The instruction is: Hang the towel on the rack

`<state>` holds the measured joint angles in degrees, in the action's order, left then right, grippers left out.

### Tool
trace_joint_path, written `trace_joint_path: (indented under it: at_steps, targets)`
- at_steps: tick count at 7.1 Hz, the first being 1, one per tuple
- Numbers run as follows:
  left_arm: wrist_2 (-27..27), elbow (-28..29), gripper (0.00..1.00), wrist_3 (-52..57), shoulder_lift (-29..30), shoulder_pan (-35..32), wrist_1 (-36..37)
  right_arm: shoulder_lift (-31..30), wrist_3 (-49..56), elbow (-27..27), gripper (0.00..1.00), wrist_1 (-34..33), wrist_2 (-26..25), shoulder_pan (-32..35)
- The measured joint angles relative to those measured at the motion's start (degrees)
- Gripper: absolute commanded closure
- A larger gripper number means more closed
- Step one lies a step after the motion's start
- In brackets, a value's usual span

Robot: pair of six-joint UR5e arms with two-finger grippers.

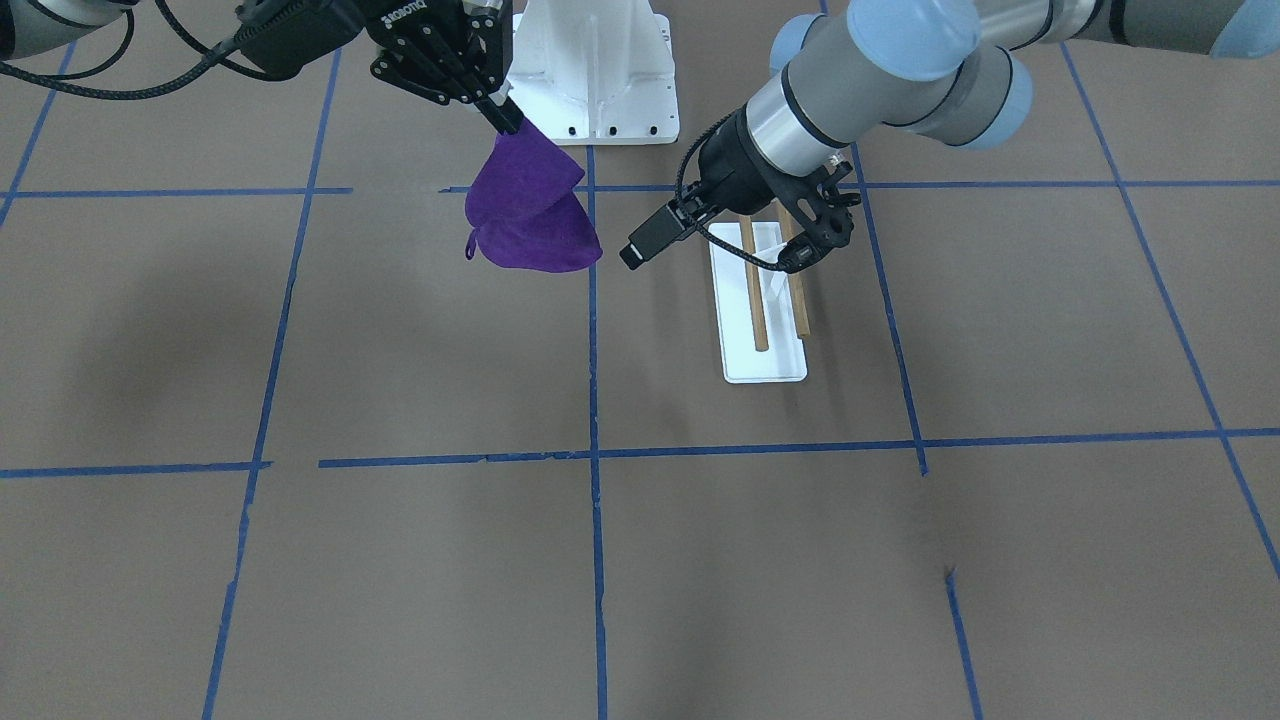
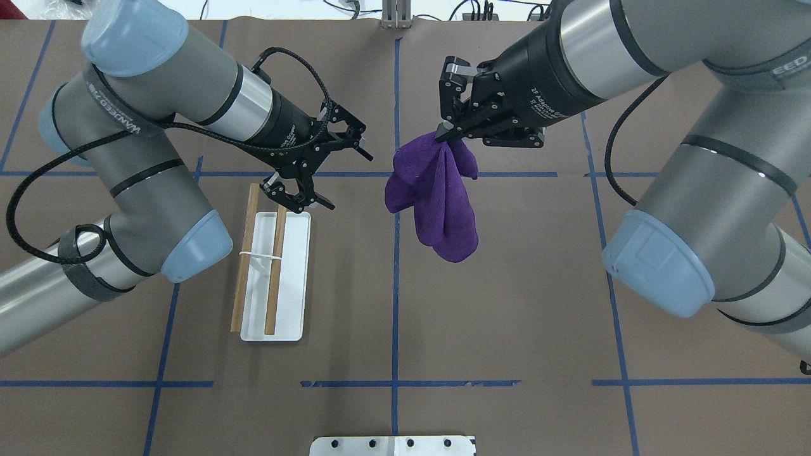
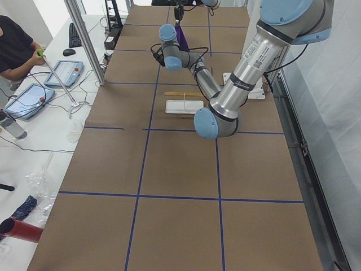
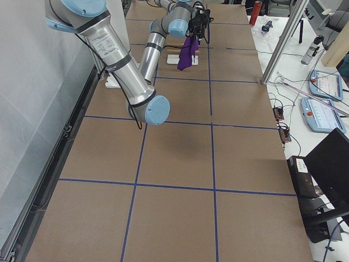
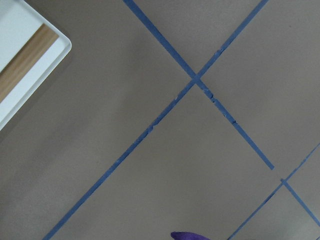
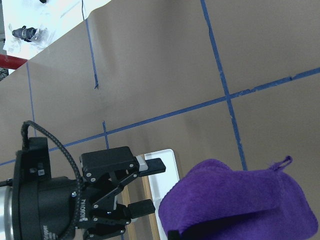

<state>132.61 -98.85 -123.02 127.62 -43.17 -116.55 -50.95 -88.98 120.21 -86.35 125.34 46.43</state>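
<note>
The robot will carry the purple towel's corner across the rack, and the towel [image 1: 525,198] should then droop and drape over both dowels, because its lower folds [image 1: 542,240] hang limp.
My right gripper [image 2: 445,134] is shut on the top of a purple towel [image 2: 437,202], which hangs folded in the air over the table's middle; it also shows in the front view [image 1: 535,215] and the right wrist view [image 6: 240,205]. The rack [image 2: 294,278] has two wooden dowels [image 2: 274,272] over a flat white base and stands to the left of the towel. My left gripper [image 2: 351,182] is open and empty above the rack's far end, its jaws wide apart in the right wrist view [image 6: 155,185]. The left wrist view shows a rack corner [image 5: 30,65].
A large white ribbed pedestal [image 1: 600,70] with bolt holes stands at the robot's side of the table [image 2: 393,445]. Blue tape lines [image 2: 396,285] grid the brown table. An operator [image 3: 14,48] sits beside the table's far side with tablets.
</note>
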Motion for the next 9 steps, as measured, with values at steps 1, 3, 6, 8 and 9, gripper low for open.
trace_joint_path:
  at_steps: [1,3,6,8,9]
  targets:
    - [0.0,0.3,0.20,-2.4,0.7,0.4,-0.2,0.5,0.0,0.2,1.00,0.1,-0.1,0.0]
    - [-0.1,0.5,0.22,-5.6,1.4,1.0,-0.5,1.5,0.0,0.4,1.00,0.1,-0.4,0.0]
    - [-0.1,0.6,1.00,-7.0,2.0,2.0,-0.5,2.1,0.0,0.7,1.00,0.9,-0.6,0.0]
    - [-0.1,0.5,1.00,-6.8,1.9,2.1,-0.5,2.1,0.0,0.9,1.00,1.8,-0.6,0.0]
    - [-0.1,0.3,1.00,-6.4,1.9,2.1,-0.5,2.1,0.0,1.0,0.91,2.0,-0.6,0.0]
